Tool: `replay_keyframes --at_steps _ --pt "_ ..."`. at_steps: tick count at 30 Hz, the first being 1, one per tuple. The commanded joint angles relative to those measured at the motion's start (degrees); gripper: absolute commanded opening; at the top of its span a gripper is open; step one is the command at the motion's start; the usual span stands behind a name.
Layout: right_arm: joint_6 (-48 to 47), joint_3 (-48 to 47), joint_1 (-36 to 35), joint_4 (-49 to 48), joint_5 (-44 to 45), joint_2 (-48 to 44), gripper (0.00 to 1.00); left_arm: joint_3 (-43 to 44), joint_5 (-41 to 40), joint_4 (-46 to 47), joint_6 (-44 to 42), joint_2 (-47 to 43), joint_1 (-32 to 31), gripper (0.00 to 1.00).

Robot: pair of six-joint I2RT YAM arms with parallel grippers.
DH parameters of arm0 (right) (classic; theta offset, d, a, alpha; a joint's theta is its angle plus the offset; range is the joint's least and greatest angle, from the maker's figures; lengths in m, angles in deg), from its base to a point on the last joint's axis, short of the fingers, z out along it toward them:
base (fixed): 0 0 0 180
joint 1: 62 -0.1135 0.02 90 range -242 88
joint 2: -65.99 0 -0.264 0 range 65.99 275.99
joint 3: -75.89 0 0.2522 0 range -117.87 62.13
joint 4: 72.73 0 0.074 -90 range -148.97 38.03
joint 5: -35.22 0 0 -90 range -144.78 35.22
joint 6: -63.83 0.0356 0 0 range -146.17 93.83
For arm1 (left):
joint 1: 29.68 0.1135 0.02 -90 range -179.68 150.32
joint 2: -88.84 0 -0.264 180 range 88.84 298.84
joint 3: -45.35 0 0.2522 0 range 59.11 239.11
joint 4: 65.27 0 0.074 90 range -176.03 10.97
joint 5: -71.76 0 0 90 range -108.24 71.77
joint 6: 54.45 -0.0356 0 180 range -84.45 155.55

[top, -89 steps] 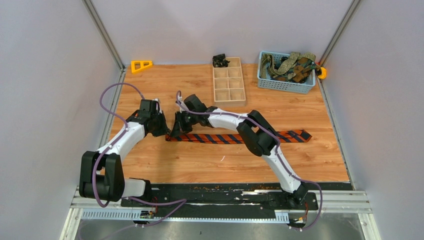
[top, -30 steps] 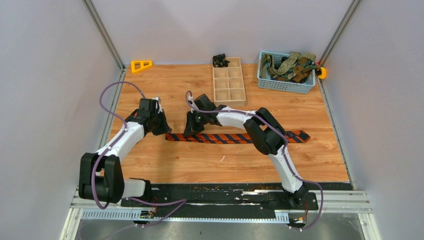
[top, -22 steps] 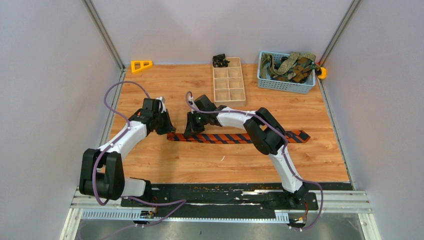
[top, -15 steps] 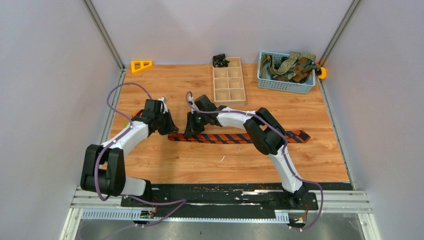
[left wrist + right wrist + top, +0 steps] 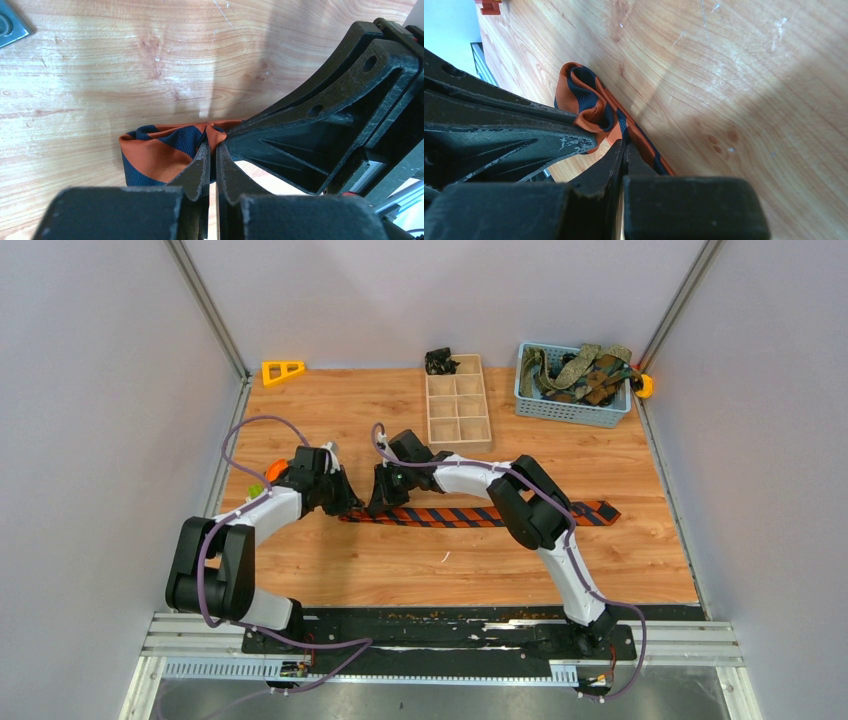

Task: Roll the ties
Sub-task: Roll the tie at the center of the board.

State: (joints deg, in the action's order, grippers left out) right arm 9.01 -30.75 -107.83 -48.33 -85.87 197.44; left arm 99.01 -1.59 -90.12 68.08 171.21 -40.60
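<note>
The fold's tip is bunched upright at my left gripper's fingers, so I should let go of the tip and grip the fold closer to its curled end.
An orange and navy striped tie lies flat across the middle of the table, its left end curled into a small fold. My left gripper is shut on that folded end; the fold shows in the left wrist view. My right gripper is shut on the same tie just right of the fold; the fold also shows in the right wrist view. The two grippers nearly touch. More olive and brown ties are heaped in the blue basket at the back right.
A wooden compartment box stands at the back centre with a dark rolled thing at its far left corner. A yellow triangle piece lies at the back left. An orange object sits beside the basket.
</note>
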Motion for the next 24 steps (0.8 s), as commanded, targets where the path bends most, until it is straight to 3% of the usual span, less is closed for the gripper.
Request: replay_keyframes --at_steps 1,7,10,15,21,24 --pt "-2.10 0.77 -0.31 0.30 1.08 -3.52 0.00 -0.93 0.98 3.54 0.58 0.22 -0.33 0.09" --pt "-2.15 1.63 -0.15 0.77 1.62 -5.53 0.00 -2.32 1.09 5.26 0.64 -0.10 -0.33 0.42" --pt "-2.24 1.99 -0.06 1.02 1.83 -6.68 0.00 -3.16 1.20 6.41 0.94 -0.69 -0.33 0.53" --pt "-2.16 2.37 0.20 1.63 2.08 -8.37 0.04 -4.31 1.58 8.56 2.08 -1.72 -0.33 0.55" --pt "0.17 2.72 0.23 -0.78 0.10 -8.45 0.30 -6.43 2.49 12.64 4.51 -2.50 -0.33 0.53" --pt "1.82 2.16 0.20 -1.84 -1.15 -7.35 0.34 -7.14 1.85 13.46 5.46 -3.50 -0.33 0.49"
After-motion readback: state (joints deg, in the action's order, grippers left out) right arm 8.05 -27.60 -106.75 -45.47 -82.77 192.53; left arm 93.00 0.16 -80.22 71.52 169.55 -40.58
